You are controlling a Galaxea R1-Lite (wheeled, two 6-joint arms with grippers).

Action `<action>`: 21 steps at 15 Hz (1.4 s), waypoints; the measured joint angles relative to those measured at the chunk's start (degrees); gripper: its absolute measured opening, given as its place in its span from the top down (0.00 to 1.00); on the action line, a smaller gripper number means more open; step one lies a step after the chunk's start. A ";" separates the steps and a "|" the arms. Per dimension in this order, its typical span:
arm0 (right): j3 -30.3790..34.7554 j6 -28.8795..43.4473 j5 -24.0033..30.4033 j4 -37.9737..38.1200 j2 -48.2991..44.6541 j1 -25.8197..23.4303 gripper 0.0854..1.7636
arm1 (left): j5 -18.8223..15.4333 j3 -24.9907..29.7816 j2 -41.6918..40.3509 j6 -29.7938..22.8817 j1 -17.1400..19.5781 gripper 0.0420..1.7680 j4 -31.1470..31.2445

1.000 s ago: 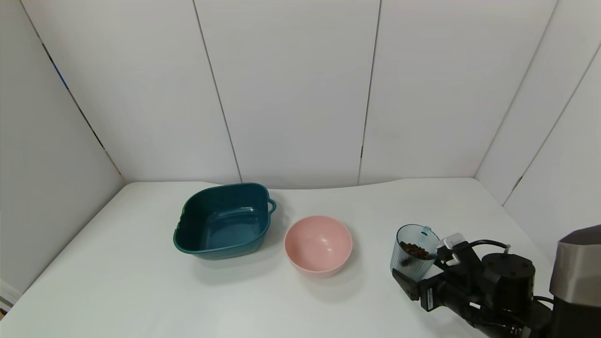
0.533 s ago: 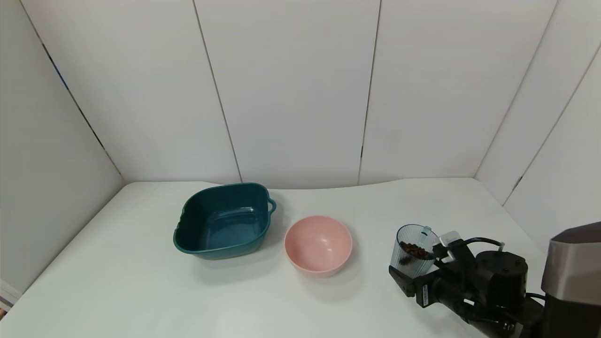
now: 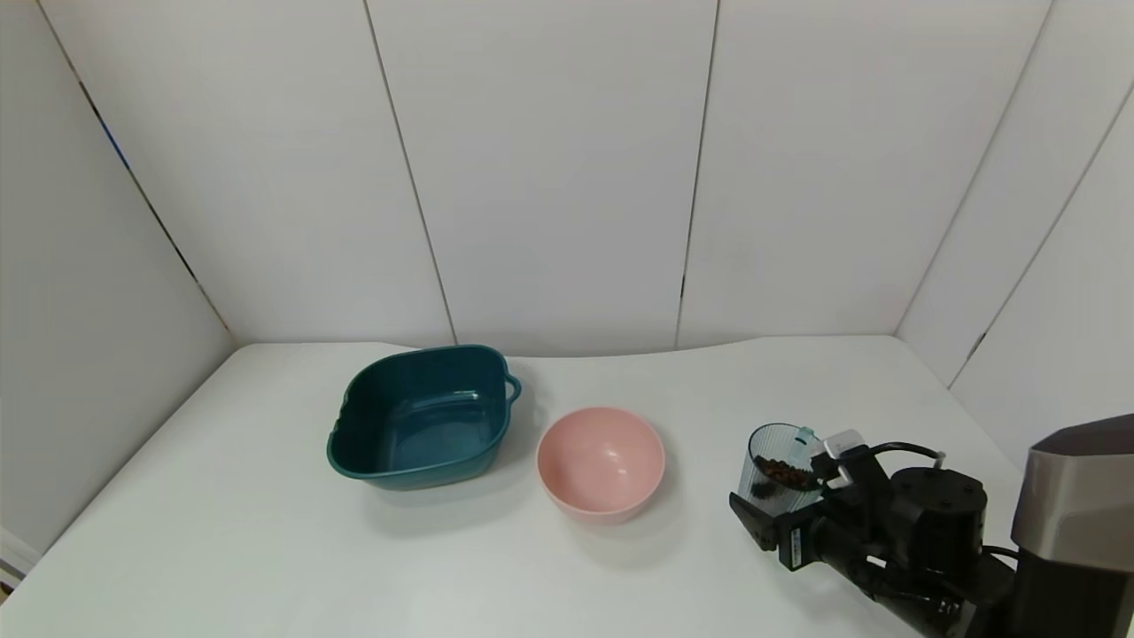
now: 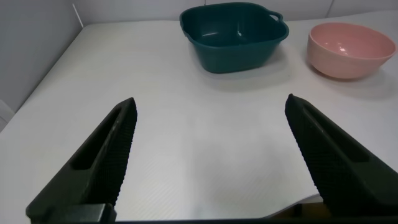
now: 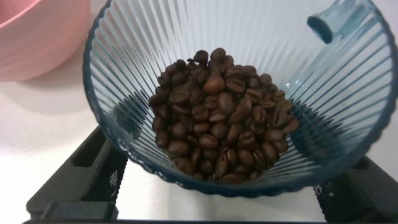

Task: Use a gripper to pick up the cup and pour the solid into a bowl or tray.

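Note:
Loose dark brown beans (image 3: pixel 786 474) are piled well below the cup's rim (image 3: pixel 752 443), so I expect them to slide along the cup's ribbed side and tumble out as I pour.
The ribbed blue-grey cup (image 3: pixel 772 454) stands upright on the white table at the right, holding a heap of dark brown beans (image 3: pixel 785 472). My right gripper (image 3: pixel 783 493) is open, with one finger on each side of the cup's lower half. In the right wrist view the cup (image 5: pixel 205 31) and its beans (image 5: pixel 217 118) fill the frame between the fingers of the right gripper (image 5: pixel 227 167). The empty pink bowl (image 3: pixel 601 461) sits left of the cup, a hand's width away. My left gripper (image 4: pixel 211 118) is open and empty over the table's near left part.
An empty dark teal tray (image 3: pixel 416 425) with handles stands left of the bowl, and shows in the left wrist view (image 4: pixel 236 37) beside the bowl (image 4: pixel 348 46). White wall panels close off the back and sides.
My right gripper has slid forward and to the left, so its fingers reach further round the cup. The cup, bowl and tray have not moved.

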 joint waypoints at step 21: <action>-0.01 0.01 0.61 0.11 0.34 -0.11 0.26 | 0.00 0.00 0.00 0.00 0.00 0.03 0.00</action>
